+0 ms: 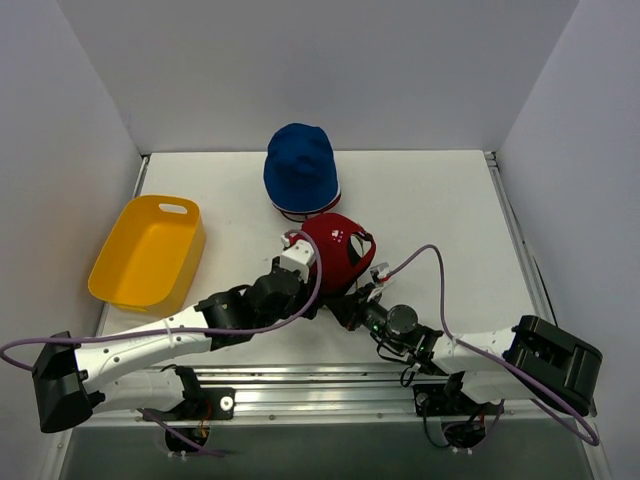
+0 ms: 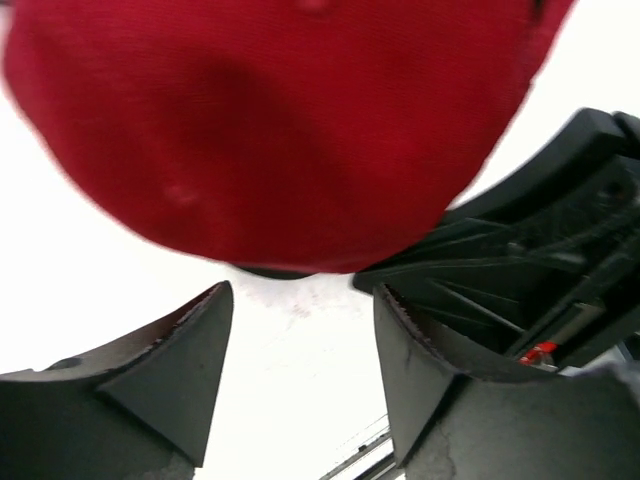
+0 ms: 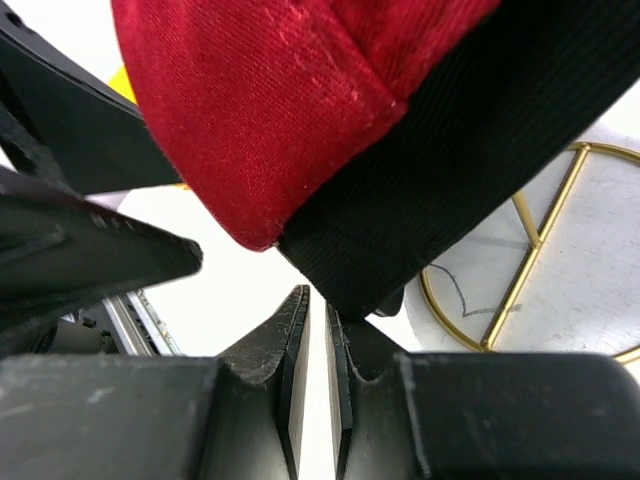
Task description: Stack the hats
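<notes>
The left gripper's open fingers are just short of the red baseball cap's near edge [image 2: 300, 264], so the robot should move them onto the red cloth [image 2: 308, 232] and pinch it before stacking.
The red baseball cap [image 1: 338, 250] sits mid-table, close in front of both arms. It fills the top of the left wrist view [image 2: 280, 130]. My left gripper [image 1: 312, 272] is at the cap's near left side, open, with only bare table between its fingers [image 2: 303, 290]. My right gripper [image 1: 352, 298] is at the cap's near right edge. It is shut [image 3: 318, 295], with the cap's black brim [image 3: 470, 150] just above its tips and nothing in the slit between them. Behind, a blue hat [image 1: 300, 165] tops a pile; white and red rims [image 1: 303, 213] show beneath it.
A yellow plastic tub [image 1: 150, 250] stands at the left of the table. A gold wire frame [image 3: 545, 230] shows under the red cap in the right wrist view. White walls close the table in on three sides. Purple cables trail from both arms.
</notes>
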`<action>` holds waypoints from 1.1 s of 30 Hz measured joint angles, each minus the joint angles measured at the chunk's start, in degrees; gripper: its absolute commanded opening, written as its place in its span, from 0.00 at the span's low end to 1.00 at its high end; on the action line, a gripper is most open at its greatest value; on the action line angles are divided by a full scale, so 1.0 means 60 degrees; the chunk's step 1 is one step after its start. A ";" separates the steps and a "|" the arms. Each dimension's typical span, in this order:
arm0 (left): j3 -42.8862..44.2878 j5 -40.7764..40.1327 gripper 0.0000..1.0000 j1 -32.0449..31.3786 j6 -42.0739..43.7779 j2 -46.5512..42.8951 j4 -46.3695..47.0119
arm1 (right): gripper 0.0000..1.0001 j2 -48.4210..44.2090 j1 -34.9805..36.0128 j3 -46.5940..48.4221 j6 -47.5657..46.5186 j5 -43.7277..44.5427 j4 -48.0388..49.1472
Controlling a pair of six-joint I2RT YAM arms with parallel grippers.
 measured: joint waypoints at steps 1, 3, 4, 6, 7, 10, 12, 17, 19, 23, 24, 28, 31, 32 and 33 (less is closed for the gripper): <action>0.0015 -0.0182 0.69 0.0000 -0.0142 -0.0073 -0.0142 | 0.08 0.0000 0.0000 0.0000 -0.0015 0.0015 -0.0033; 0.0058 -0.0488 0.69 0.0000 -0.0368 -0.0175 -0.0386 | 0.08 0.0000 0.0000 0.0000 -0.0029 0.0044 -0.0066; 0.0113 -0.0623 0.69 0.0000 -0.0448 -0.0189 -0.0495 | 0.08 0.0000 0.0000 0.0000 -0.0029 0.0066 -0.0062; 0.0233 -0.0827 0.70 0.0000 -0.0565 -0.0168 -0.0608 | 0.08 0.0000 0.0000 0.0000 -0.0029 0.0080 -0.0062; 0.0291 -0.0903 0.70 0.0000 -0.0630 -0.0138 -0.0619 | 0.08 0.0000 0.0000 0.0000 -0.0033 0.0084 -0.0062; 0.0521 -0.1042 0.70 0.0000 -0.0681 0.0102 -0.0583 | 0.08 0.0004 0.0000 0.0011 -0.0044 0.0098 -0.0062; 0.0645 -0.1100 0.70 0.0000 -0.0699 0.0331 -0.0550 | 0.08 0.0007 0.0000 0.0022 -0.0055 0.0098 -0.0062; 0.0703 -0.1118 0.70 0.0000 -0.0699 0.0652 -0.0379 | 0.08 0.0076 0.0000 0.0047 -0.0069 0.0124 -0.0062; 0.0754 -0.1122 0.64 0.0000 -0.0710 0.0736 -0.0364 | 0.08 0.0120 0.0000 0.0066 -0.0084 0.0153 -0.0066; 0.0769 -0.1122 0.39 0.0000 -0.0739 0.0776 -0.0299 | 0.08 0.0244 0.0000 0.0189 -0.0138 0.0171 -0.0095; 0.0769 -0.1122 0.34 0.0000 -0.0718 0.0776 -0.0291 | 0.08 0.0299 0.0000 0.0244 -0.0146 0.0171 -0.0095; 0.0769 -0.1104 0.08 0.0000 -0.0714 0.0776 -0.0219 | 0.08 0.0492 0.0000 0.0455 -0.0237 0.0168 -0.0120; 0.0769 -0.1086 0.02 0.0000 -0.0707 0.0776 -0.0168 | 0.08 0.0565 0.0000 0.0586 -0.0306 0.0168 -0.0127; 0.0769 -0.1082 0.02 0.0000 -0.0703 0.0776 -0.0160 | 0.08 0.0572 0.0000 0.0601 -0.0313 0.0168 -0.0131; 0.0769 -0.1086 0.02 0.0000 -0.0699 0.0776 -0.0160 | 0.08 0.0572 0.0000 0.0605 -0.0313 0.0168 -0.0131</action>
